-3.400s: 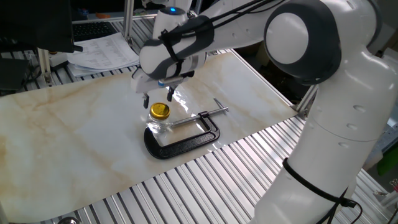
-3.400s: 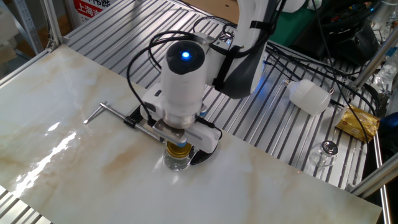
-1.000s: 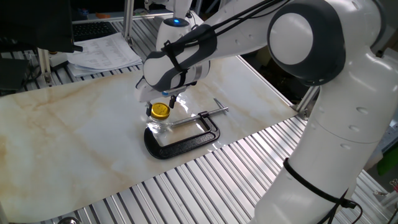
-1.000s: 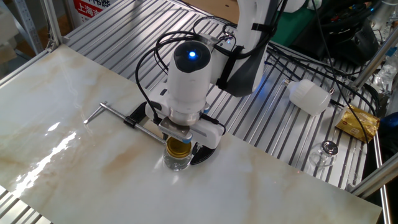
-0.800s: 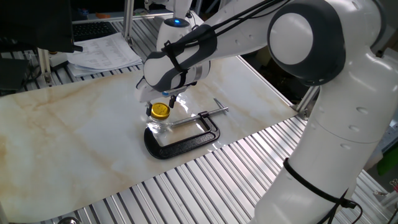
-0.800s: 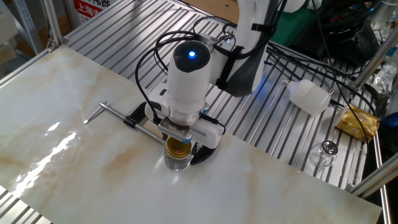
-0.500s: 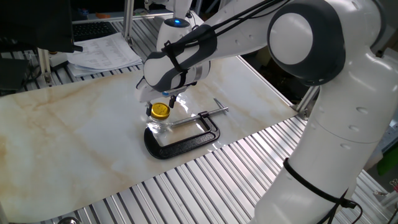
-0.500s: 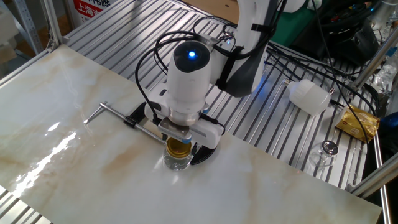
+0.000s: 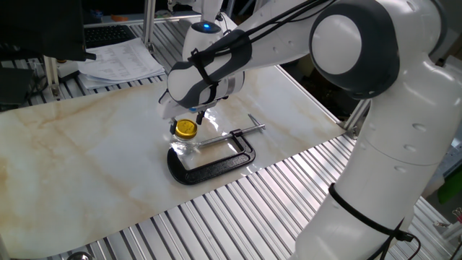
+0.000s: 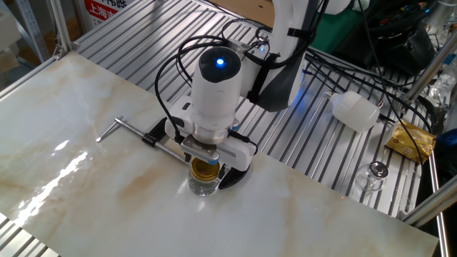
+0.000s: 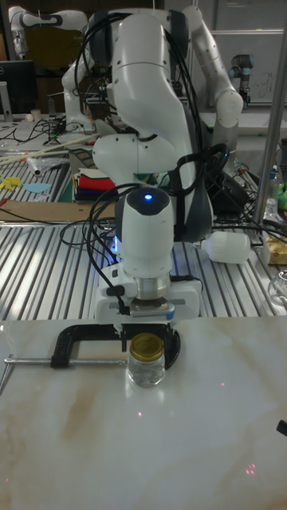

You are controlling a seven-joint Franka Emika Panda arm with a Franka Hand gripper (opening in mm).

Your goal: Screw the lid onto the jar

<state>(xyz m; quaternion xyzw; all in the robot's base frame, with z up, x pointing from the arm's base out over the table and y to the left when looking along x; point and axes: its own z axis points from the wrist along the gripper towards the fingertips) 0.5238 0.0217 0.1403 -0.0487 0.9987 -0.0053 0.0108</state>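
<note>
I am expecting the jar [image 9: 185, 143] to move slightly away from the silver screw when I turn the lid, because the jar just stands in the clamp's opening [image 9: 198, 146].
The yellow lid [image 9: 186, 128] [image 10: 205, 168] [image 11: 147, 345] sits on top of the small clear glass jar [image 9: 181, 149] [image 10: 203, 185] [image 11: 147, 370]. The jar stands upright on the marble board, inside the mouth of a black C-clamp [image 9: 216, 157] [image 11: 72, 338]. My gripper [image 9: 187, 118] [image 10: 206, 163] [image 11: 147, 339] points straight down over the jar. It is open, with one finger on each side of the lid and a small gap showing on both sides in the tall fixed view. I cannot tell how far the lid is threaded on.
The clamp's silver screw [image 10: 146, 139] sticks out sideways with its T-handle [image 9: 255, 123]. Off the board on the slatted frame lie a white light bulb [image 10: 355, 109], a small glass [image 10: 376, 171] and a yellow packet [image 10: 411, 140]. Papers [image 9: 119, 59] lie at the far side.
Since 3.4 s ago the hand has shifted slightly to the right above the lid. Over the last second nothing has visibly moved.
</note>
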